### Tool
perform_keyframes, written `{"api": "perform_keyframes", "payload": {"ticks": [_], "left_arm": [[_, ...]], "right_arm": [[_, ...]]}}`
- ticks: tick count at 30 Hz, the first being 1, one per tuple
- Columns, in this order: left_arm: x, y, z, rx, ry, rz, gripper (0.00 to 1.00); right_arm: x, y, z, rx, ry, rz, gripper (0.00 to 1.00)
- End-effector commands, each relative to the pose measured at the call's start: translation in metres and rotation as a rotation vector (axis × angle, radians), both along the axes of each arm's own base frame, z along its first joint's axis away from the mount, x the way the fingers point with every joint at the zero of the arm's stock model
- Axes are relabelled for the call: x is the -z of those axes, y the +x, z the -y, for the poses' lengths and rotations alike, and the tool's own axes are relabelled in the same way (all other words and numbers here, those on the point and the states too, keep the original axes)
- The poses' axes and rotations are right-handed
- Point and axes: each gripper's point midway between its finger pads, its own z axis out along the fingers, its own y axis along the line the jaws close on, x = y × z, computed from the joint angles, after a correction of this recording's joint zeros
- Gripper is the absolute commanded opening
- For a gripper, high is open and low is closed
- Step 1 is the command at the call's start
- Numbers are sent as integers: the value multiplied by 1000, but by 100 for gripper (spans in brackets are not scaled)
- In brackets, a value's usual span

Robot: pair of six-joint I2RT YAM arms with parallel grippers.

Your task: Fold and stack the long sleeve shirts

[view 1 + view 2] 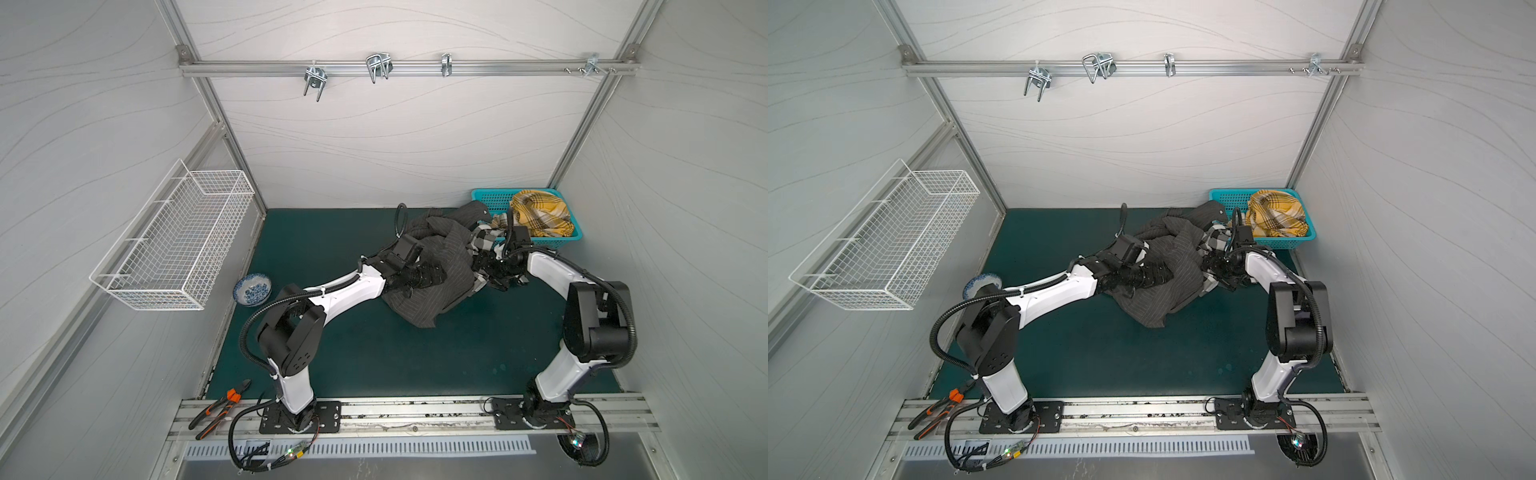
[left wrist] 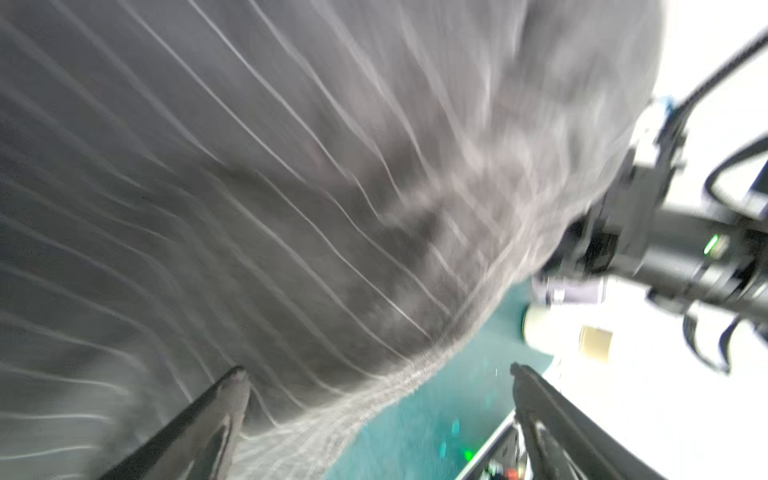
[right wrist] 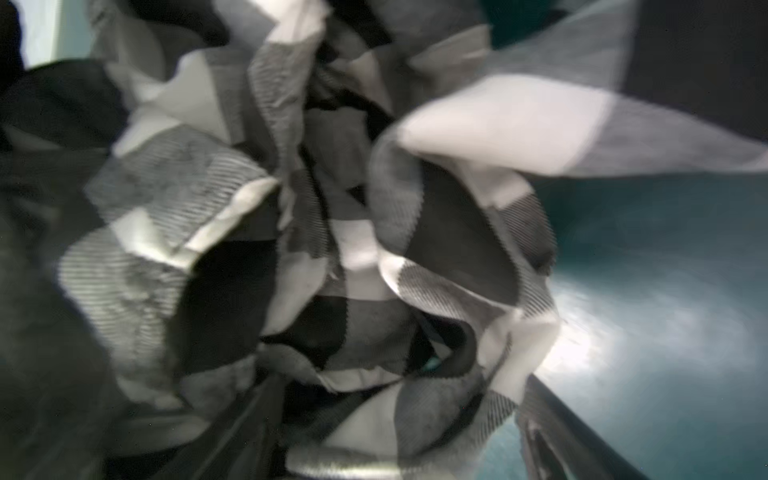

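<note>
My left gripper should pull the pinstriped shirt clear (image 1: 422,311) and my right gripper should lift the checked shirt off, because the checked shirt lies bunched (image 1: 482,237) against the pinstriped shirt.
A charcoal pinstriped long sleeve shirt (image 1: 415,307) (image 1: 1150,307) lies crumpled at the middle of the green mat. A black-and-white checked shirt (image 1: 484,237) (image 1: 1214,235) is bunched against its right side, near the teal basket. My left gripper (image 1: 432,275) (image 1: 1154,276) lies over the pinstriped cloth. In the left wrist view the left gripper (image 2: 378,372) is open, and the pinstriped shirt's (image 2: 291,187) hem runs between the fingers. My right gripper (image 1: 484,266) (image 1: 1210,266) is pushed into the checked shirt (image 3: 374,249). In the right wrist view the right gripper (image 3: 390,415) has its jaws wide, with checked folds between them.
The teal basket (image 1: 490,195) (image 1: 1225,193) at the back right holds a yellow plaid cloth (image 1: 540,212). A blue-patterned bowl (image 1: 252,289) sits at the mat's left edge. A white wire basket (image 1: 178,245) hangs on the left wall. Pliers (image 1: 218,409) lie on the front rail.
</note>
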Motion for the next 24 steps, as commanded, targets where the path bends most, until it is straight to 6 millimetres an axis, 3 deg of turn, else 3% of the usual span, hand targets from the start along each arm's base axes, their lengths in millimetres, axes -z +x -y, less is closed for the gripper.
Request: {"api": "perform_keyframes", "payload": {"ticks": [1, 3, 5, 8, 9, 11, 14, 18, 21, 24], "left_arm": [[30, 5, 3, 4, 64, -69, 93], [33, 8, 3, -5, 82, -78, 83], [27, 14, -1, -39, 102, -61, 59], [5, 23, -23, -113, 156, 20, 29], [-5, 27, -31, -135, 172, 57, 18], [-25, 32, -50, -184, 183, 103, 0], [-50, 35, -90, -289, 198, 140, 0], [-74, 25, -177, -500, 310, 152, 0], [-75, 13, -235, -604, 375, 139, 0], [-60, 1, -266, -631, 431, 111, 0]], "right_arm": [[0, -1, -18, -15, 84, -4, 74], [1, -3, -21, -15, 102, -5, 56], [2, -3, -20, -14, 103, -6, 32], [-7, 2, -16, -8, 96, 16, 7], [-13, 6, -15, -7, 96, 31, 1], [-29, 12, -12, -11, 81, 68, 0], [-67, 26, -2, -4, 34, 160, 0], [-130, 52, 18, 26, -37, 301, 0], [-180, 81, 43, 86, -50, 434, 0], [-228, 117, 71, 160, -38, 576, 0]]}}
